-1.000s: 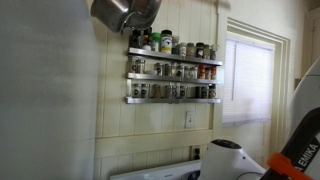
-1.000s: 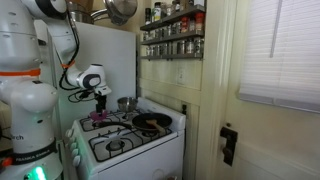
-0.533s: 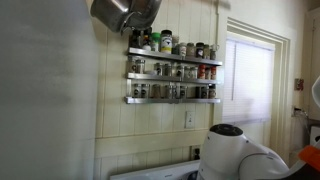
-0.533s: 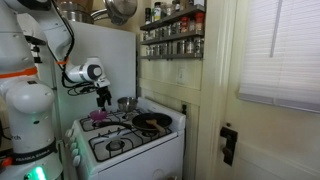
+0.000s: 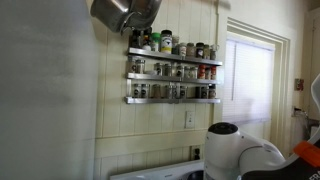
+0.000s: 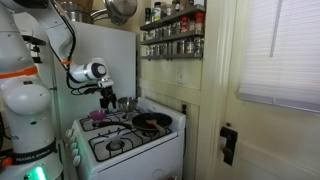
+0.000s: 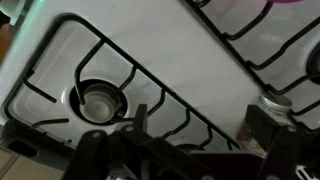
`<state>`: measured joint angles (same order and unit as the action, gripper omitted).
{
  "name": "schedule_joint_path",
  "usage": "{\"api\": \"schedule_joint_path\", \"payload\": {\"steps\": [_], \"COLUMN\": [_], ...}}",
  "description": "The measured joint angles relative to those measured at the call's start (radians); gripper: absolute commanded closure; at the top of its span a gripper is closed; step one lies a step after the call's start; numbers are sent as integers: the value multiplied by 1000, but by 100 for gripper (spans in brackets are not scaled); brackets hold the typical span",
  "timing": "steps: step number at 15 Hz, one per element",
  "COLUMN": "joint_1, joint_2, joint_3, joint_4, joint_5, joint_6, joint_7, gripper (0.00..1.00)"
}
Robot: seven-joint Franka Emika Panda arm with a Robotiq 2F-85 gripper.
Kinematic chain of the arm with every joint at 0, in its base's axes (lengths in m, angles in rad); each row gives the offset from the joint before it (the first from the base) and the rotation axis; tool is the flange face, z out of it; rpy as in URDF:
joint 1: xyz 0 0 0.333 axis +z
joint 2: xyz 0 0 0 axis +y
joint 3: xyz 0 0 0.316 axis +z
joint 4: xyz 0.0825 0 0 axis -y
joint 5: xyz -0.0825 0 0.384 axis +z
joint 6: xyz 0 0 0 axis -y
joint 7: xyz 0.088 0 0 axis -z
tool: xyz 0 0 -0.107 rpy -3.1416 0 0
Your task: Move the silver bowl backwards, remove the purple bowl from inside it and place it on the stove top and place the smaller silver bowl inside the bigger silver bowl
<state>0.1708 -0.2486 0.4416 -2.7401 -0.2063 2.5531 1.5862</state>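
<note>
The spice jar (image 7: 273, 102) is next to one finger and outside my gripper's opening. I should turn my gripper and move it over the jar's body (image 7: 248, 138) before I close it on the jar.
In an exterior view a purple bowl (image 6: 98, 116) sits at the back left of the white stove (image 6: 125, 152); whether it rests inside a silver bowl is too small to tell. A silver bowl (image 6: 124, 103) stands behind it near the wall. My gripper (image 6: 109, 98) hangs just above these bowls. In the wrist view my gripper (image 7: 203, 120) is open, with black grate (image 7: 150, 75), white stove top and part of a silver-lidded glass jar between its fingers. A purple sliver (image 7: 298, 2) shows at the top right corner.
A black frying pan (image 6: 150, 123) sits on the stove's front right burner. A burner cap (image 7: 98, 100) lies left of the fingers. Spice shelves (image 5: 175, 75) and a hanging metal pot (image 5: 122, 12) are on the wall above. The robot's base (image 6: 45, 163) stands left of the stove.
The gripper has shifted a little to the right over the stove, toward the silver bowl by the wall. It stays open. The bowls have not moved.
</note>
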Motion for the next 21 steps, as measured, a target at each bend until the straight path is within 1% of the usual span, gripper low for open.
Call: {"api": "schedule_joint_path", "payload": {"steps": [13, 18, 21], "joint_1": [8, -35, -59], "joint_2": [1, 29, 73], "joint_3": [-7, -56, -60], "joint_4": [2, 18, 62], "joint_5": [-1, -2, -5], "joint_6": [6, 86, 129], "joint_7": [-2, 1, 30], "gripper": [0, 0, 0]}}
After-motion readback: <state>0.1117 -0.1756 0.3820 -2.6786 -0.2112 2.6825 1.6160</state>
